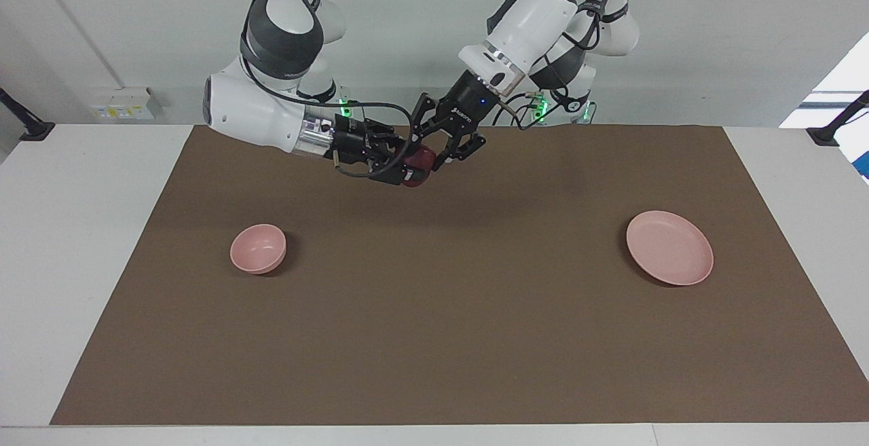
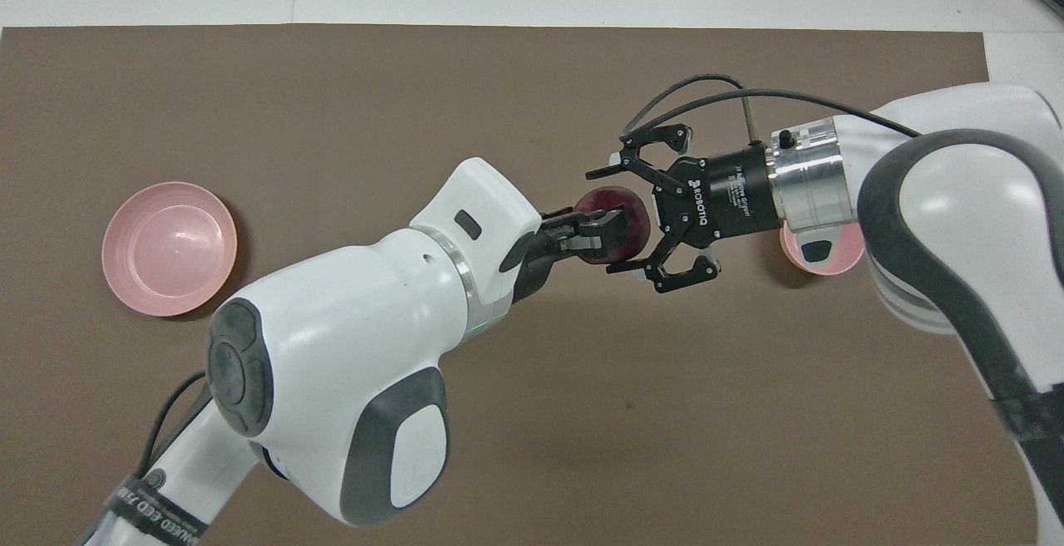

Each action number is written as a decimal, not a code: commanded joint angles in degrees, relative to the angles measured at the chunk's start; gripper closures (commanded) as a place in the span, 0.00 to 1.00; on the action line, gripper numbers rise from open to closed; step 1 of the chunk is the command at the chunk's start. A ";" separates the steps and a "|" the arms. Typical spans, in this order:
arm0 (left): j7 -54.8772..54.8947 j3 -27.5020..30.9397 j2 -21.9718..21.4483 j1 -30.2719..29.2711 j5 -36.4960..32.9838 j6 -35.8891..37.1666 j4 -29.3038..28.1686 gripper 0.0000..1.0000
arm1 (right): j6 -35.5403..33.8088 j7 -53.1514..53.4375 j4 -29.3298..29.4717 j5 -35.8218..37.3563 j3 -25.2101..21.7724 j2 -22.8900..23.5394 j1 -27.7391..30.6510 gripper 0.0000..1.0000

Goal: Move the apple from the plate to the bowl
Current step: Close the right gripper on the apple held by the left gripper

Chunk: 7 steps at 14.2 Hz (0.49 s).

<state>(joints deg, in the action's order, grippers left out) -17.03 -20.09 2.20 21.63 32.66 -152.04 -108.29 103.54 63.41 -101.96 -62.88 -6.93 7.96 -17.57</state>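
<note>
The apple is held by my left gripper only, with my right gripper still open around it, so my right gripper should close on the apple before my left gripper opens and moves back toward the plate.
The dark red apple hangs in the air over the mat's middle, toward the robots' edge. My left gripper is shut on it from the plate's side. My right gripper comes in level from the bowl's side. It is still open around the apple, with one finger beside each flank. The pale pink plate lies bare toward the left arm's end. The small pink bowl stands toward the right arm's end, half hidden under the right wrist in the overhead view.
A brown mat covers most of the white table. Both arms stretch high across the strip of mat nearest the robots. The plate and the bowl are the only things lying on the mat.
</note>
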 commanded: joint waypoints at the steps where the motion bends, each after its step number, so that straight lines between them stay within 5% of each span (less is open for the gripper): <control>1: -0.37 0.14 -0.27 1.05 1.01 1.65 0.27 1.00 | 0.79 -2.58 -0.17 -0.67 0.16 -0.22 0.35 0.91; 3: -0.11 0.14 -0.36 1.05 1.01 2.53 0.27 1.00 | 0.61 -2.76 0.26 1.25 0.16 -0.05 0.52 1.00; 4: -0.02 0.14 -0.36 1.05 1.01 2.71 0.36 0.90 | 0.26 -2.76 0.62 2.57 0.16 0.21 0.96 1.00; 5: -0.28 0.14 -0.10 1.05 0.75 2.71 0.71 0.55 | -0.78 -2.85 0.88 2.93 0.07 0.30 1.31 1.00; 6: -0.46 0.14 0.08 0.96 0.66 2.80 1.23 0.04 | -1.40 -3.11 0.97 2.94 -0.01 0.30 1.92 1.00; 7: -0.55 0.14 0.08 0.87 0.66 2.80 1.33 0.00 | -2.02 -3.72 1.06 3.02 -0.01 0.30 3.06 1.00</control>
<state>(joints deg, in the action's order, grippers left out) -17.07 -20.43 2.46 21.65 32.66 -151.31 -108.16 102.83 61.86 -101.89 -61.08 -7.00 7.97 -17.12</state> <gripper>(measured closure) 0.357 0.207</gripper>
